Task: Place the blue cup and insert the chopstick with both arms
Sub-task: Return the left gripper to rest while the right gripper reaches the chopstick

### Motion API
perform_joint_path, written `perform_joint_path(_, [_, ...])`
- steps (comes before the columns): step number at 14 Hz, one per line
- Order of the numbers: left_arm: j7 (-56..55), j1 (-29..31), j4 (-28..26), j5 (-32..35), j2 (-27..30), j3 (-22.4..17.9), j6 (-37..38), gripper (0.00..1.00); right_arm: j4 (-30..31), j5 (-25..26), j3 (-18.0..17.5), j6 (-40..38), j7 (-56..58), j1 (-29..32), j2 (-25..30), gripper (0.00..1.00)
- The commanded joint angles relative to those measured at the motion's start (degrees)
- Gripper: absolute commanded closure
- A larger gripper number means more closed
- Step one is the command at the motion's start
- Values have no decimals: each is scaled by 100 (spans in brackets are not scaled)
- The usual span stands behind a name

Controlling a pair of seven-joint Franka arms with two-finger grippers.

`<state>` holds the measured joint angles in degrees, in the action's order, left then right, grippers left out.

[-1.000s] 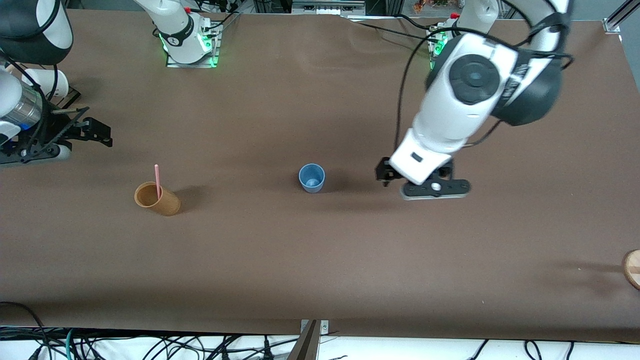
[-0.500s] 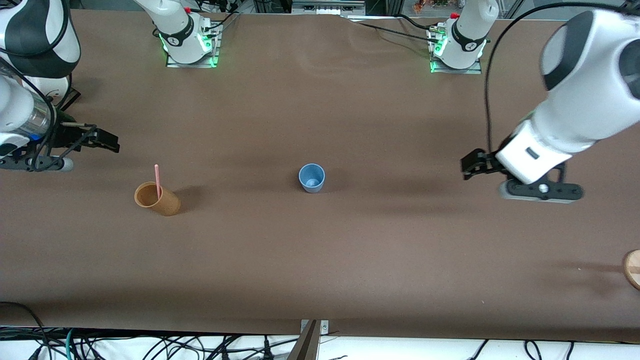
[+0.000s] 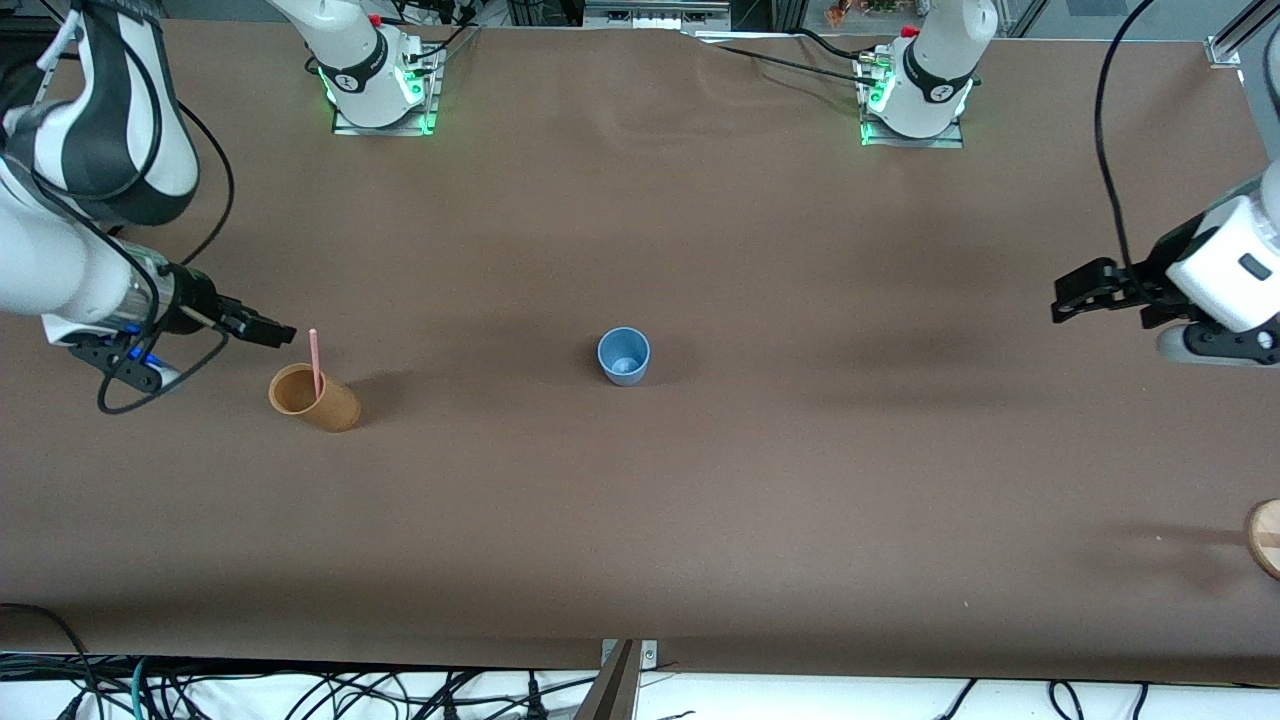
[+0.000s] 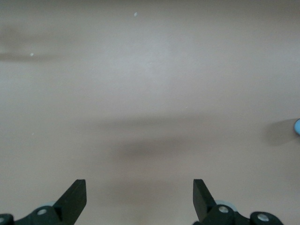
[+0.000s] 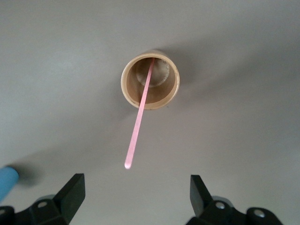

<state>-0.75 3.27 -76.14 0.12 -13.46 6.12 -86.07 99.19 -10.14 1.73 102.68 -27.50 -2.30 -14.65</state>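
The pink chopstick [image 3: 314, 349] is only leaning on the tan-brown cup's wide rim [image 3: 317, 372], so it will slip free and leave the cup standing when the robot lifts.
The light-blue cup [image 3: 624, 356] stands upright and alone at the middle of the table. The pink chopstick [image 3: 315, 362] leans inside a tan-brown cup [image 3: 313, 398] toward the right arm's end. My right gripper [image 3: 270, 332] hovers open just beside the chopstick's top end. In the right wrist view the chopstick [image 5: 139, 119] rises out of the brown cup [image 5: 150, 79], and its tip sits just ahead of the open right gripper [image 5: 136, 187], untouched. My left gripper [image 3: 1075, 298] is open over bare table toward the left arm's end, holding nothing; the left wrist view shows the gripper [image 4: 139, 190] over plain tabletop.
A round wooden object [image 3: 1265, 537] pokes in at the table's edge at the left arm's end, nearer the front camera. Both arm bases [image 3: 380, 85] [image 3: 915, 95] stand along the table's back edge. Cables hang along the table's front edge.
The left arm has swung away from the blue cup toward its own end of the table. The right gripper has moved in toward the chopstick and brown cup. The cups have not moved.
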Motion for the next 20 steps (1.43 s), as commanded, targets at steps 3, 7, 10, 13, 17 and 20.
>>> perform_joint_path(3, [295, 209, -1085, 32, 809, -129, -50, 0, -260, -812, 38, 84, -1107, 142, -556, 5])
perform_joint_path(7, [277, 174, -1657, -90, 1152, -129, -121, 0, -260, -893, 38, 199, -1117, 257, -890, 25])
perform_joint_path(10, [277, 95, -2131, -302, 1459, -277, -444, 0, -260, -1208, 38, 217, -1117, 265, -1013, 39])
perform_joint_path(13, [207, -247, -2142, -311, 1461, -532, -481, 0, -260, -1297, 38, 217, -1143, 283, -1110, 50])
perform_joint_path(17, [-83, -714, -2098, -329, 1364, -1034, -464, 0, -278, -1288, 38, 217, -1143, 301, -1216, 60])
perform_joint_path(20, [-83, -679, -1949, -417, 1232, -1034, -464, 0, -330, -1288, 38, 208, -1143, 327, -1216, 69])
